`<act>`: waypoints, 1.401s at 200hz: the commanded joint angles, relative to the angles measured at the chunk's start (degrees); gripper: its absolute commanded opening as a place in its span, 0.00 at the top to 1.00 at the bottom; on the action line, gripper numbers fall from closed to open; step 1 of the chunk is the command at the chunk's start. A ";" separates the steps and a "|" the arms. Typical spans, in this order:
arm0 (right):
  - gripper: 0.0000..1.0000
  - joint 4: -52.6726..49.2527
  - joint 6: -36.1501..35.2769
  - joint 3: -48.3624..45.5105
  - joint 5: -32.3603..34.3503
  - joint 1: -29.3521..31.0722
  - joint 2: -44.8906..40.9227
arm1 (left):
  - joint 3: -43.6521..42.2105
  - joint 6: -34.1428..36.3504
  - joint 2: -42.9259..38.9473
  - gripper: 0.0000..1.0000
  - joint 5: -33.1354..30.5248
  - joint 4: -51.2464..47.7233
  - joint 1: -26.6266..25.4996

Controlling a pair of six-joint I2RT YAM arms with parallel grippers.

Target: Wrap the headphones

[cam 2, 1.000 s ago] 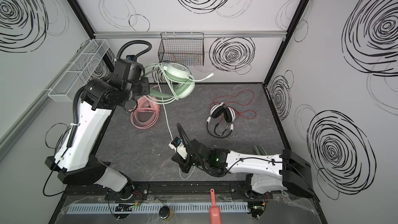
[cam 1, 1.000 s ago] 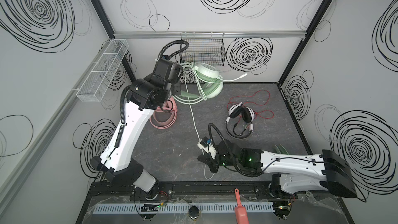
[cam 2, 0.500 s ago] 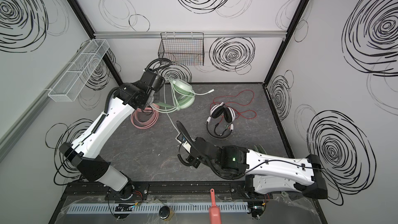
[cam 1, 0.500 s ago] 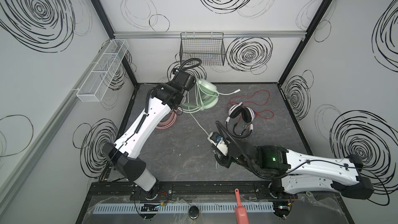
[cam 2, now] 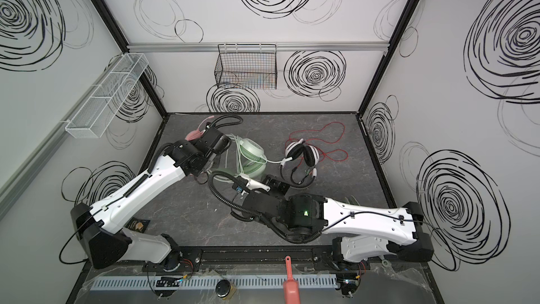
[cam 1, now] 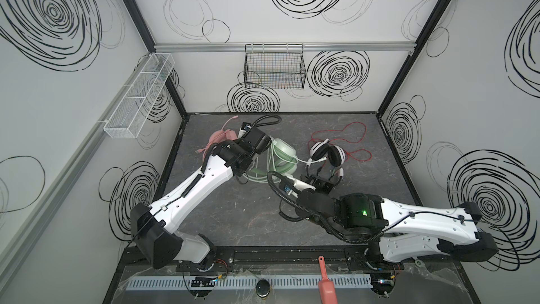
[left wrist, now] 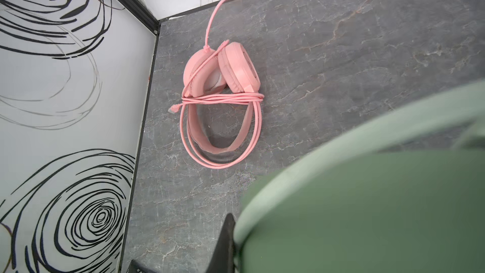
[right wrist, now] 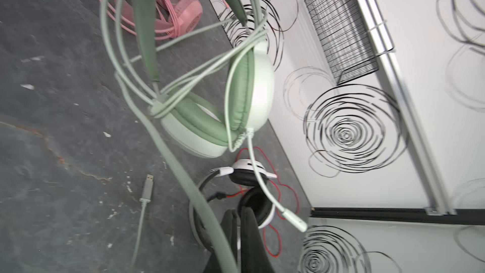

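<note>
The cable runs to the mint-green headphones' near side (cam 1: 288,173), so my left gripper should draw them nearer while my right gripper carries the cable over their far side.
The mint-green headphones (cam 1: 282,153) (cam 2: 251,150) hang off the floor by their headband from my left gripper (left wrist: 235,229), which is shut on the band. Pale green cable (right wrist: 183,169) loops round the headband and runs to my right gripper (right wrist: 242,216) (cam 1: 321,184), shut on it. Its USB plug (right wrist: 147,187) trails over the floor. The pink headphones (left wrist: 223,80) (cam 1: 220,137) lie in the back left corner with their cable wound round them. The white-and-black headphones (cam 1: 327,153) (right wrist: 249,177) lie just beyond my right gripper, their red cable (cam 1: 350,133) spread loose.
A black wire basket (cam 1: 274,71) hangs on the back wall. A white mesh shelf (cam 1: 140,95) is fixed to the left wall. A red scoop (cam 1: 327,285) and a round black object (cam 1: 263,288) lie on the front ledge.
My left arm has come down and carried the green headphones low over the middle of the floor. My right gripper has moved back and right with the cable, up to the white-and-black headphones.
</note>
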 commanded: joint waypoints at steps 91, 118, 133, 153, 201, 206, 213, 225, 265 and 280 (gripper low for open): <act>1.00 8.91 -14.07 -0.59 15.66 3.57 -0.87 | -2.05 -1.08 -10.63 1.00 10.94 5.28 10.77; 1.00 4.46 -10.31 1.59 18.85 7.89 -0.56 | -2.25 -1.82 -9.50 1.00 9.50 6.64 13.03; 1.00 2.34 -8.74 2.84 20.32 10.22 0.06 | -2.09 -2.17 -9.00 1.00 8.34 7.04 13.27; 1.00 1.45 -8.32 4.32 21.03 12.35 0.68 | -1.34 -2.29 -8.16 1.00 7.16 6.38 13.15; 1.00 32.58 -37.33 -5.43 21.04 8.02 -6.11 | -0.10 -1.56 -9.37 1.00 2.80 2.52 7.80; 1.00 39.30 -42.55 -7.85 20.63 6.89 -7.52 | -0.27 -1.61 -9.61 1.00 2.87 2.04 6.84; 1.00 48.16 -49.69 -10.98 20.03 5.61 -9.09 | -0.48 -1.96 -9.76 1.00 3.00 1.31 5.34; 0.96 57.86 -56.86 -13.88 17.90 3.03 -10.69 | -1.44 -2.39 -10.20 1.00 4.06 0.58 2.45; 0.72 62.90 -56.98 -13.11 8.42 -4.82 -11.35 | -6.94 -3.13 -12.04 1.00 10.49 1.91 -7.20; 0.71 63.44 -57.13 -12.44 6.31 -6.97 -11.00 | -8.92 -2.95 -12.77 1.00 12.70 3.05 -8.58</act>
